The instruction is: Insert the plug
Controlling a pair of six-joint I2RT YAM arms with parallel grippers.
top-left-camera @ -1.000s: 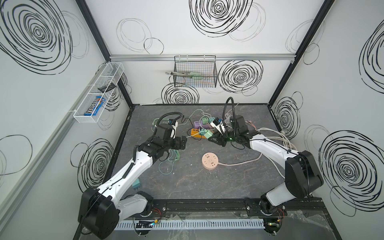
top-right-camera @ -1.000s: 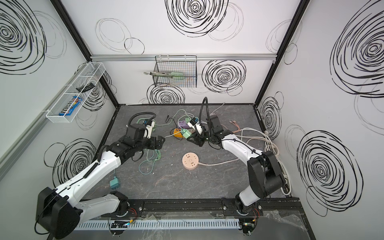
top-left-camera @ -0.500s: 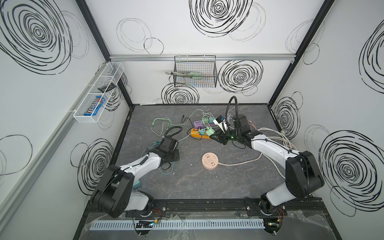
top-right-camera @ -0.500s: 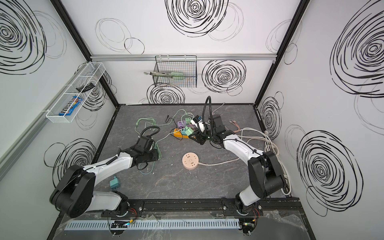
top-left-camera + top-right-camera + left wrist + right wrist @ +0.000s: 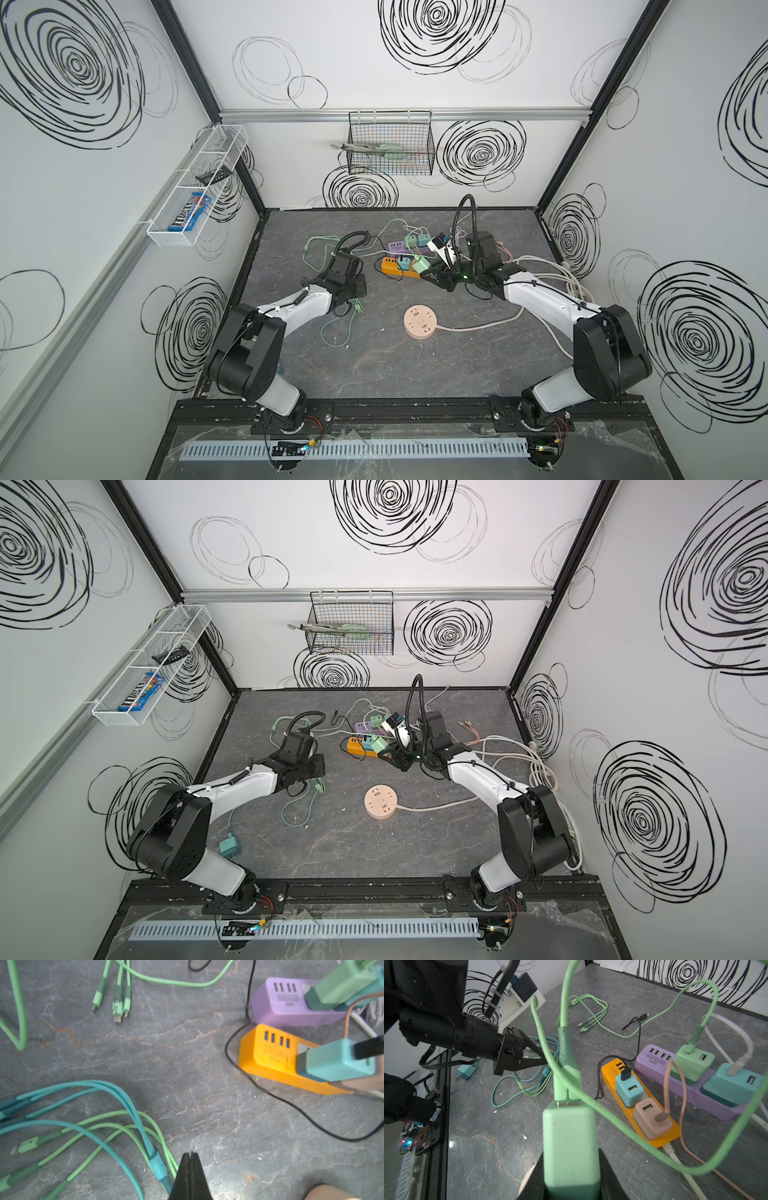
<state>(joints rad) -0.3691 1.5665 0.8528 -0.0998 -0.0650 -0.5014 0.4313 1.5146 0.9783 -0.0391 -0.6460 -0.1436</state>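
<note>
My left gripper should lift the green cables clear [image 5: 163, 1140] toward the side before I push the plug in, because the teal cable crosses over the plug's green cables [image 5: 137, 1115].
My right gripper [image 5: 571, 1167] is shut on the plug [image 5: 570, 1142], a light green charger block with a green cable leaving its far end. In both top views the plug [image 5: 420, 264] hangs beside the near end of the orange power strip [image 5: 390, 266], behind the round pink socket [image 5: 420, 327]. My left gripper [image 5: 191, 1154] is shut on the green cable. It sits low over the table beside a teal cable connector [image 5: 158, 1167] and loose green cables [image 5: 116, 1126].
A purple strip [image 5: 284, 1007] carrying two chargers lies behind the orange strip [image 5: 268, 1057], which carries a blue and a pink one. A teal adapter [image 5: 229, 845] lies front left. White cables [image 5: 552, 270] pile at the right wall. A thin black cable [image 5: 270, 1093] curls round the orange strip.
My left arm has swung its elbow inward and come down low over the cables, and its gripper has gone from open to shut. The right arm has barely moved.
</note>
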